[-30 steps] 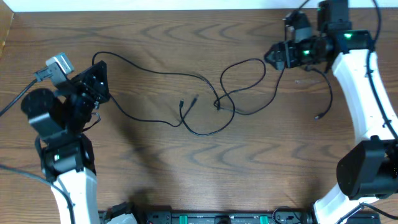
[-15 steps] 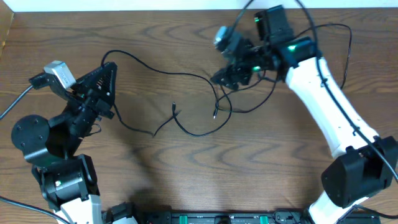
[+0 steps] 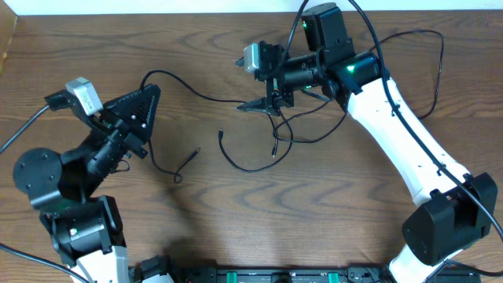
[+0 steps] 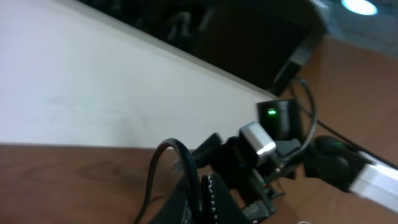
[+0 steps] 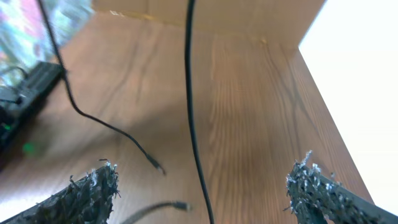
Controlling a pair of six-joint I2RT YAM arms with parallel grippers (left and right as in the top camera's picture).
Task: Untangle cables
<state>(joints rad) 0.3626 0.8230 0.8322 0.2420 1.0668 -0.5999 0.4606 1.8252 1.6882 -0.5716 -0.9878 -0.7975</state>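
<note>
My right gripper carries on going toward my left gripper and closes on the black cable there, because the piece of black cable runs between the wide-open fingers.
Several thin black cables lie looped on the wooden table, crossing in a tangle near the middle. Loose plug ends lie at the left and centre. My left gripper is shut on one black cable that arcs right toward the tangle. In the left wrist view that cable curves down into the shut gripper. My right gripper hovers open just left of the tangle. In the right wrist view a black strand runs straight between the gripper's wide-apart fingers, untouched.
A loose thin black cable loops at the back right. A white wall borders the table's far edge. A dark equipment strip lines the front edge. The left wrist view shows the right arm's camera housing.
The right arm swung from the far right to the tangle and its fingers spread a little wider. The left gripper lifted and tilted right with its cable. Loose ends slid left.
</note>
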